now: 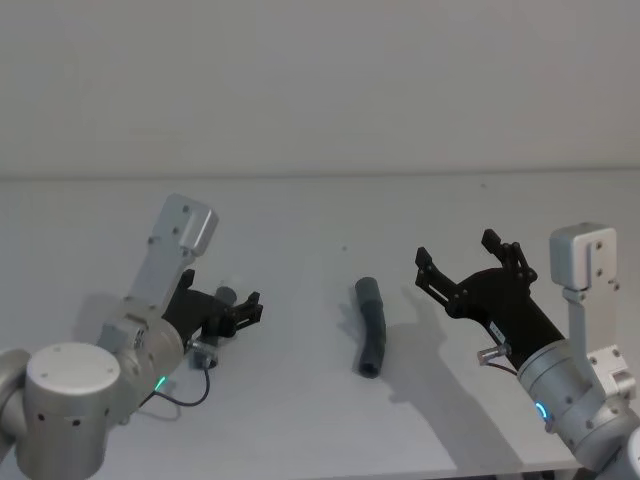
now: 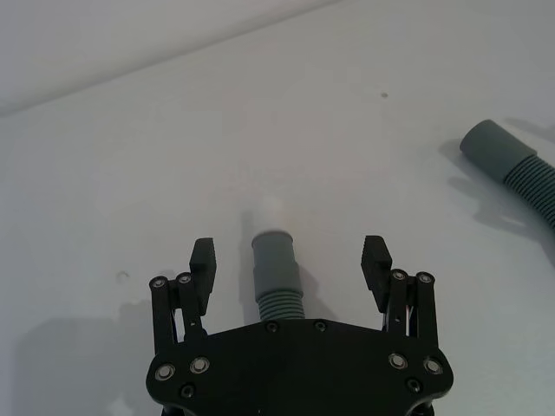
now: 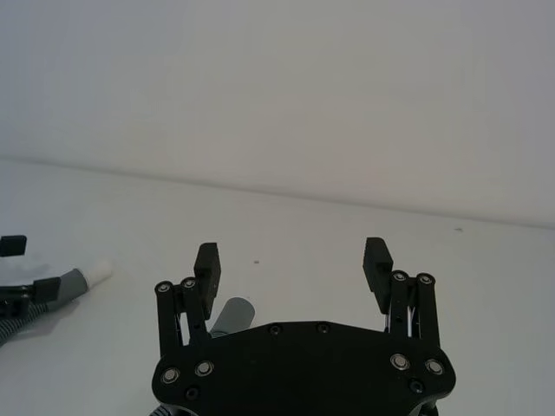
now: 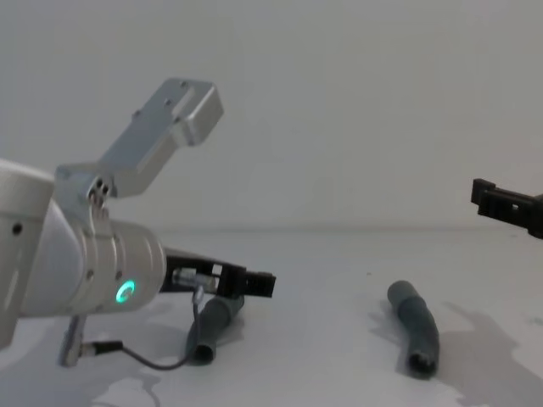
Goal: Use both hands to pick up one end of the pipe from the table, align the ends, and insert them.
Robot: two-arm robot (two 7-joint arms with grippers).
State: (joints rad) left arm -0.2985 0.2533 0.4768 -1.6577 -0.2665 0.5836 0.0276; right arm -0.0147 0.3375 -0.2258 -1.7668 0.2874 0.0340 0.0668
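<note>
I expect the white-tipped piece (image 2: 277, 270) to stay stretched out and droop only a little when I lift it, because the ribbed tail (image 4: 203, 339) is short and thick.
Two dark grey ribbed pieces of the pipe lie on the white table (image 1: 300, 215). The left gripper (image 1: 245, 312) is open and low over the white-tipped piece (image 1: 226, 295). In the left wrist view that piece (image 2: 276, 269) lies between the spread fingers (image 2: 204, 260), its white tip (image 2: 270, 211) pointing away. The other piece (image 1: 370, 325) lies at the table's middle, with its smooth grey cuff (image 2: 490, 147) at the far end. To its right the right gripper (image 1: 456, 250) hovers open above the table, holding nothing. In the right wrist view the cuff (image 3: 231, 314) shows beneath the open right gripper (image 3: 292, 260).
A thin black cable (image 1: 180, 400) hangs in a loop from the left arm. A plain wall stands behind the table's far edge (image 1: 320, 176). In the chest view the two pieces (image 4: 212, 326) (image 4: 416, 326) lie well apart, with bare table between them.
</note>
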